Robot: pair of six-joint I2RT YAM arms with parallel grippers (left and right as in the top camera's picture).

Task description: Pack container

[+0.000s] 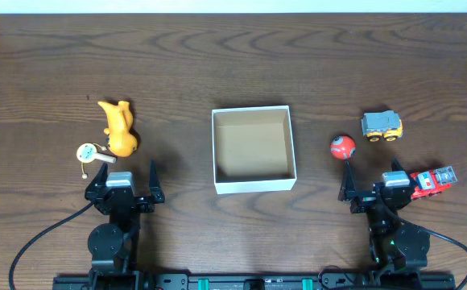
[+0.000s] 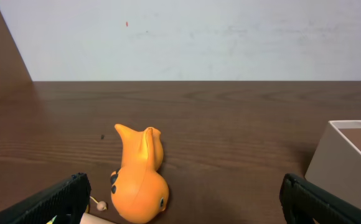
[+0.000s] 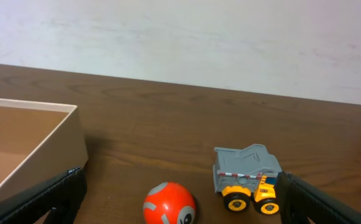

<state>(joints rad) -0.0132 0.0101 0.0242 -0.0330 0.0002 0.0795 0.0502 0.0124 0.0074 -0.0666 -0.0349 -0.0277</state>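
Note:
The red fire truck (image 1: 428, 184) is next to my right gripper, outside its open fingers. Next, I swing around and grab the fire truck by its grey end (image 1: 445, 176).
The container (image 1: 254, 186) is a white square box, brown inside, open and holding nothing at the table's middle; its corner shows in the left wrist view (image 2: 339, 152) and its side in the right wrist view (image 3: 50, 149). An orange duck-like toy (image 1: 120, 129) (image 2: 139, 177) lies left of it, with a small round yellow-and-white toy (image 1: 88, 153) beside it. A red ball (image 1: 343, 147) (image 3: 169, 203), a grey-and-yellow dump truck (image 1: 381, 126) (image 3: 246, 177) and a red fire truck (image 1: 433, 180) lie to the right. My left gripper (image 1: 126, 176) (image 2: 183, 199) and right gripper (image 1: 373, 176) (image 3: 177, 199) are both open and hold nothing, near the front edge.
The dark wood table (image 1: 233, 64) runs back to a white wall. Black cables (image 1: 32, 250) trail from the arm bases at the front.

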